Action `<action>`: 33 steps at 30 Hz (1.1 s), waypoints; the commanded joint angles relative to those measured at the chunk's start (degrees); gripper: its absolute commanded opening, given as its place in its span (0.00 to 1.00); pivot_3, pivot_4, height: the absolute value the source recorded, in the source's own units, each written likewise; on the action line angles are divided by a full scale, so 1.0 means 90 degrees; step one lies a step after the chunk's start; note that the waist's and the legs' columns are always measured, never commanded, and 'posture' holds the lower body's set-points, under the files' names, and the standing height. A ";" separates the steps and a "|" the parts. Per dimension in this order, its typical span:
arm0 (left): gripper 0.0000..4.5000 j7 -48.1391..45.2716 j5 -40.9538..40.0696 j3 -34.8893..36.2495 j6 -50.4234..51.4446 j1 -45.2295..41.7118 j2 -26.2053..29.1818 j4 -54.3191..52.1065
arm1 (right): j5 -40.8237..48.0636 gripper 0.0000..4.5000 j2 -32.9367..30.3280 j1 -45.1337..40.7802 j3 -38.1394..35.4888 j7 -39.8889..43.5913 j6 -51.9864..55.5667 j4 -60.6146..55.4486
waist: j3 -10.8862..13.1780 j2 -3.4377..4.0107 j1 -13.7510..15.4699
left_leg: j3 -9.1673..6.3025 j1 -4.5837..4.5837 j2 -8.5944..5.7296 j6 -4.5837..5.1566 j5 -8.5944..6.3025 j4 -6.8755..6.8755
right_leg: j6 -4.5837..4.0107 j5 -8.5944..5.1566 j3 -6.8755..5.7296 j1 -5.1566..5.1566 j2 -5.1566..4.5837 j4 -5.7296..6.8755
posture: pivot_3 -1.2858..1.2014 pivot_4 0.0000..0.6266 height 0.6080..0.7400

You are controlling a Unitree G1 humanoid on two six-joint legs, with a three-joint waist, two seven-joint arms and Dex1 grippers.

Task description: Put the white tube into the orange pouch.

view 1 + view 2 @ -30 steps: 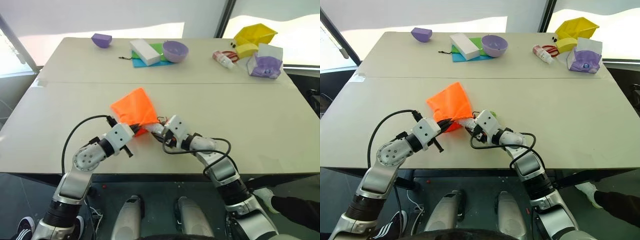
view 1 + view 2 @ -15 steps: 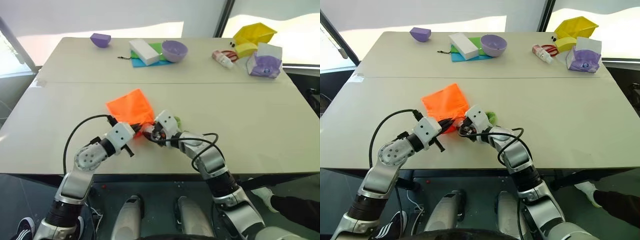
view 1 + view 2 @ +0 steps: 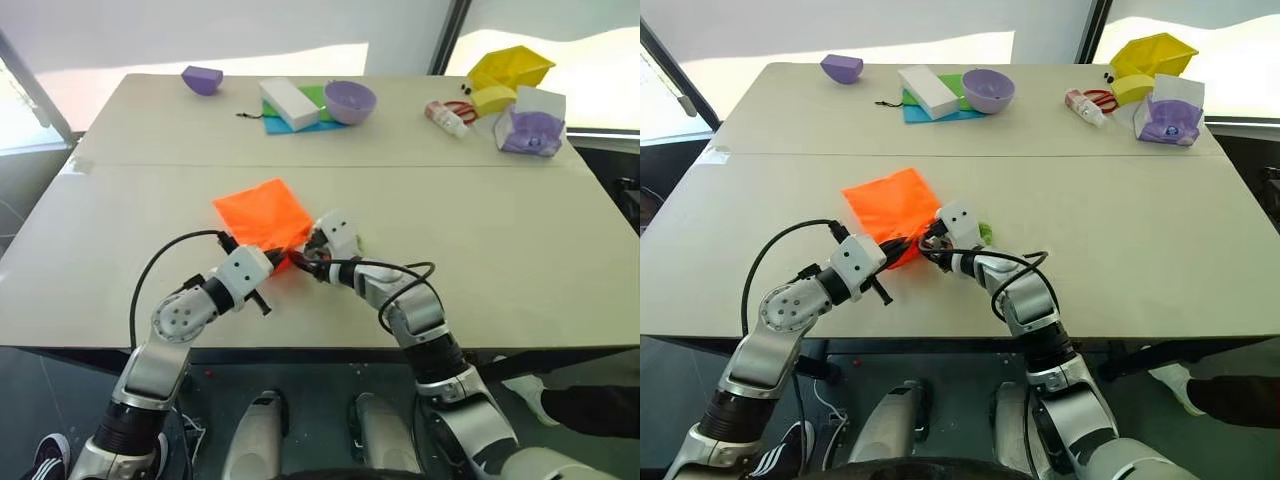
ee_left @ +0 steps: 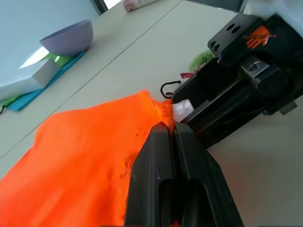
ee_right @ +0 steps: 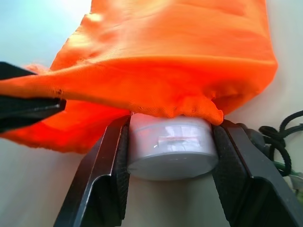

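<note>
I should keep pushing with my right gripper until the tube's round end reaches the opening, as the white tube's far part (image 5: 169, 124) is in the orange pouch's opening (image 5: 173, 112).
The orange pouch (image 3: 262, 213) lies in the middle of the table, its mouth toward me and held up off the table. My left gripper (image 4: 169, 130) is shut on the pouch's edge at the mouth. My right gripper (image 5: 170, 139) is shut on the white tube (image 5: 170, 146), gripping its round end between both fingers. The tube (image 4: 182, 109) sits right at the pouch mouth, and the orange fabric (image 5: 180, 56) drapes over its far part, which is hidden. The cord's green ring (image 3: 355, 240) lies just right of the right gripper (image 3: 305, 250).
Along the far edge stand a small purple bowl (image 3: 203, 79), a white block (image 3: 289, 103) on a teal cloth, a larger purple bowl (image 3: 351, 101), a red-and-white bottle (image 3: 446, 117), a yellow bin (image 3: 510, 68) and a purple packet (image 3: 530, 130).
My right gripper has moved left and a little forward with the tube, rolling at the wrist, up to the pouch mouth. The left gripper has kept still on the pouch.
</note>
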 commanded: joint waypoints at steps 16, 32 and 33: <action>0.00 0.0084 -0.0035 -0.0122 0.0049 -0.0135 -0.0113 -0.0203 | -0.0137 0.40 0.0539 -0.0710 0.0245 0.0145 -0.1357 0.1149 | 0.0000 0.0000 -0.0013 | -0.0003 0.0002 0.0002 0.0001 0.0001 -0.0008 | 0.0001 0.0001 0.0000 -0.0008 0.0012 0.0007 | 0.52 0.24 1.00; 0.00 -0.0038 -0.0126 0.0125 -0.0184 0.0272 0.0265 -0.0288 | -0.0332 0.99 -0.1143 0.0012 0.0737 0.1451 -0.1142 -0.0743 | 0.0000 0.0001 0.0019 | 0.0002 -0.0002 0.0001 0.0000 0.0000 -0.0010 | 0.0001 -0.0002 0.0002 -0.0008 -0.0001 -0.0003 | 0.52 0.24 1.00; 0.00 -0.0057 -0.0141 0.0154 -0.0195 0.0309 0.0318 -0.0302 | -0.0301 0.99 -0.1305 0.0060 0.0681 0.1523 -0.1031 -0.0874 | 0.0000 0.0001 0.0017 | 0.0001 -0.0002 0.0001 0.0000 0.0000 -0.0011 | 0.0001 -0.0002 0.0002 -0.0008 -0.0001 -0.0003 | 0.52 0.24 1.00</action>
